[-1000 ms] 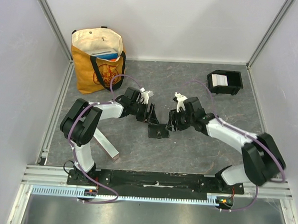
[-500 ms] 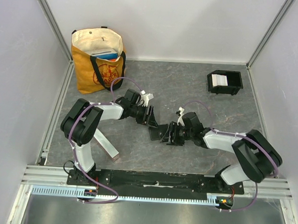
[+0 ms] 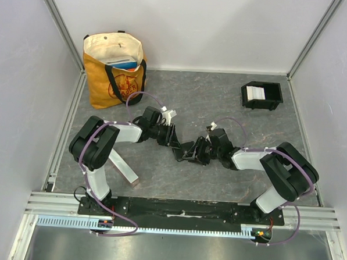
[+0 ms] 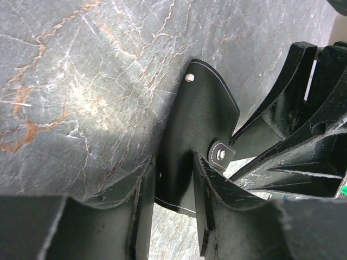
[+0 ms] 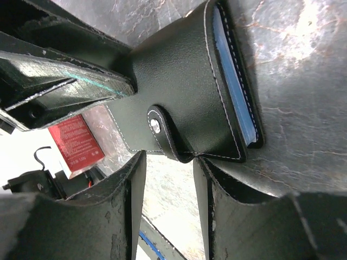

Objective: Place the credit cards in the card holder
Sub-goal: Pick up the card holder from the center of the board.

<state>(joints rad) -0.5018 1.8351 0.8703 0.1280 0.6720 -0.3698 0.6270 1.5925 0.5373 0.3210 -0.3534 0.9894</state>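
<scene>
The slanted wallet's near corner [image 4: 175,190] is pinched in my left gripper, so my right gripper should hold the snap strap [image 5: 164,133] while my left gripper takes hold of the wallet's folded edge again, squarely.
A flat black folding wallet [image 3: 184,150] lies mid-table between both grippers. In the right wrist view the wallet [image 5: 184,81] shows pale blue credit cards [image 5: 233,76] edge-on in its pocket, and its snap strap [image 5: 162,132] sits just beyond my open right gripper [image 5: 169,157]. My left gripper [image 4: 173,160] is closed on the wallet [image 4: 198,119]. In the top view the left gripper [image 3: 174,139] and right gripper [image 3: 198,152] flank the wallet. The black card holder [image 3: 274,95] stands at the far right with a pale card [image 3: 255,92] in its left compartment. No orange-gold card shows.
An orange and cream tote bag [image 3: 114,68] stands at the far left by the wall. A pale flat strip [image 3: 125,168] lies beside the left arm's base. Grey walls enclose the table on three sides.
My right gripper has swung left and low to the wallet's right edge. The wallet has shifted and turned slightly. My left gripper has closed on it.
</scene>
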